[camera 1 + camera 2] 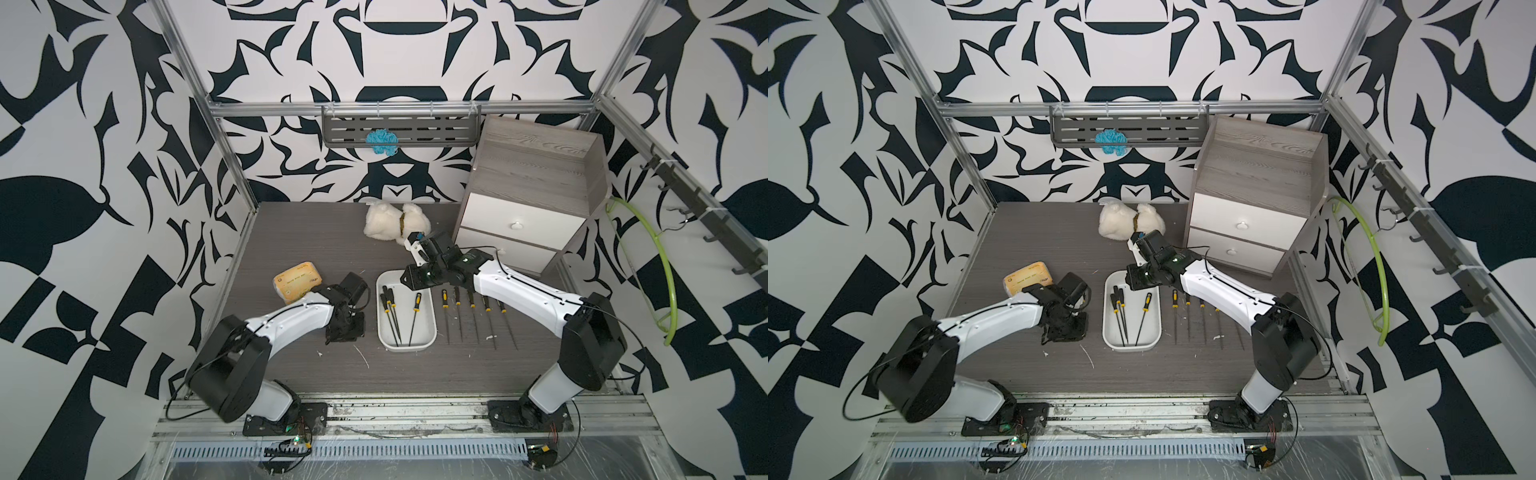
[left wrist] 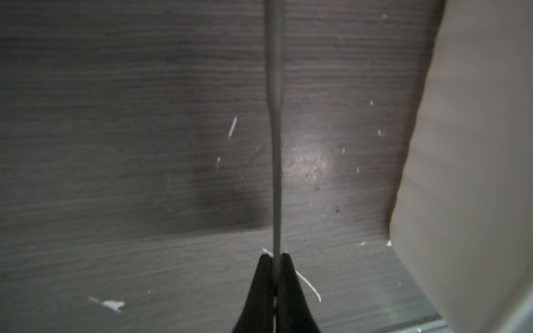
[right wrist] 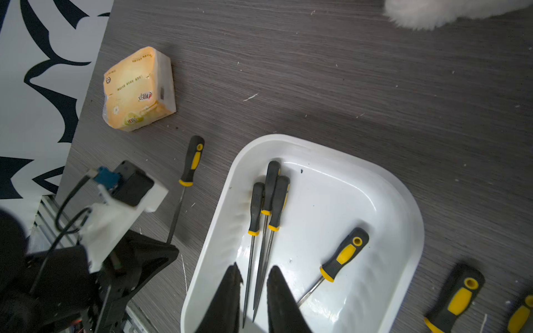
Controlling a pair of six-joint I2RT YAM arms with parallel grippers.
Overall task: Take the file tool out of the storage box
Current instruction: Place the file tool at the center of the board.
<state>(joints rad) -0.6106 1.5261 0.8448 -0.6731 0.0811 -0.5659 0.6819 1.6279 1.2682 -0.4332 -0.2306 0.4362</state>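
Observation:
The file in the robot's left gripper runs along the storage box's side (image 1: 378, 313) over clear table (image 1: 370, 329), so the robot should keep lowering it until it lies flat, then let it go.
The storage box (image 1: 405, 348) (image 1: 1131, 348) is a shallow white tub in mid-table, seen in both top views. Several black-and-yellow file tools lie in it: three side by side (image 3: 269, 196) and one apart (image 3: 344, 253). My right gripper (image 3: 255, 265) (image 1: 415, 279) hangs over the box's far end. Its jaws stand a little apart, and the three files' shafts show between them with gaps on both sides. My left gripper (image 2: 276, 255) (image 1: 345, 332) rests low on the table left of the box. It is shut on the thin shaft (image 2: 276, 144) of another file, whose handle (image 3: 191, 161) is held up off the table.
Several more files (image 1: 473, 305) lie in a row on the table right of the box. A yellow tissue pack (image 1: 297, 280) sits at the left. A white plush toy (image 1: 395, 224) is at the back. The grey cabinet (image 1: 536, 187) stands at the back right.

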